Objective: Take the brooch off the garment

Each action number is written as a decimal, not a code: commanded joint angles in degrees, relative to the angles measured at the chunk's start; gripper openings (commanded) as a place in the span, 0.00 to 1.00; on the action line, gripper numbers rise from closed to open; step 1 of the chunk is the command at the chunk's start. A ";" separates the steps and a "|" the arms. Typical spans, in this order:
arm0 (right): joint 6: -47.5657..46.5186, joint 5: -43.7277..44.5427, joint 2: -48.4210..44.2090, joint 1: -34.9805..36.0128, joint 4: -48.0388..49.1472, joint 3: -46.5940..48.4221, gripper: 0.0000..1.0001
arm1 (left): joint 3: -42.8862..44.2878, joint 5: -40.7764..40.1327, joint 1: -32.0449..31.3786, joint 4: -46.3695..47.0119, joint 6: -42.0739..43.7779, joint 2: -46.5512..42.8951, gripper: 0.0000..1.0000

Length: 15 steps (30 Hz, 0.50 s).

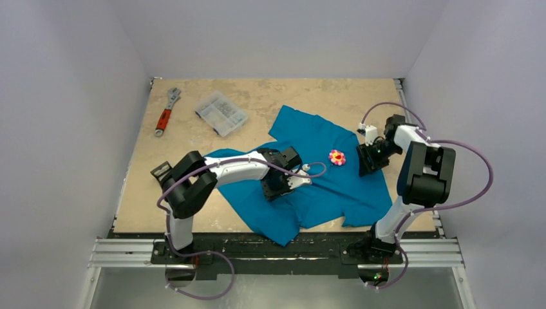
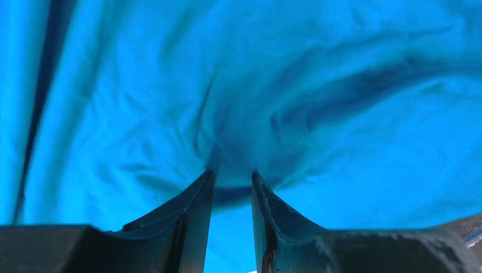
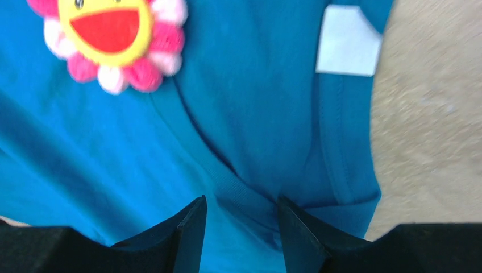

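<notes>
The brooch (image 1: pixel 337 157) is lying face up on top of its pin. My right gripper should therefore tip the brooch up by its petals (image 3: pixel 167 38) first, before my left gripper goes for the pin.
The teal-blue garment (image 1: pixel 322 187) lies spread on the tan table. The brooch (image 1: pixel 337 157), a flower with pink and white petals round a yellow smiling centre, is pinned to it near the collar. It also shows in the right wrist view (image 3: pixel 108 40), at the top left. My left gripper (image 1: pixel 275 190) presses down on the middle of the garment (image 2: pixel 318 74), its jaws nearly closed, pinching a pucker of cloth (image 2: pixel 233 175). My right gripper (image 1: pixel 368 164) is open and empty, just right of the brooch, with its jaws over the ribbed collar (image 3: pixel 241 200).
A red-handled wrench (image 1: pixel 166 112) and a clear plastic parts box (image 1: pixel 221 112) lie at the back left of the table. A white label (image 3: pixel 347 40) sits inside the collar. Bare table (image 3: pixel 432 114) shows just right of the garment's edge.
</notes>
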 commanded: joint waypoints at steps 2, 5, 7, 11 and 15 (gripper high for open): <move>-4.89 2.25 -6.99 -0.05 -1.91 -6.53 0.52 | -9.65 -1.24 0.23 -1.80 5.18 -7.04 0.30; -7.25 1.97 -11.00 -0.16 -4.38 -9.14 0.52 | -14.44 -1.57 0.23 -2.23 8.52 -10.21 0.29; -8.76 0.75 -13.53 -0.16 -6.72 -9.05 0.52 | -16.66 -2.07 0.38 -2.83 10.83 -11.63 0.29; -10.14 -2.13 -19.46 0.00 -6.20 -6.36 0.57 | -18.75 1.62 2.77 -3.40 13.62 -17.01 0.33; -9.03 -7.92 -24.32 2.45 1.92 -6.23 0.63 | -15.93 9.29 6.51 -3.26 11.62 -24.16 0.51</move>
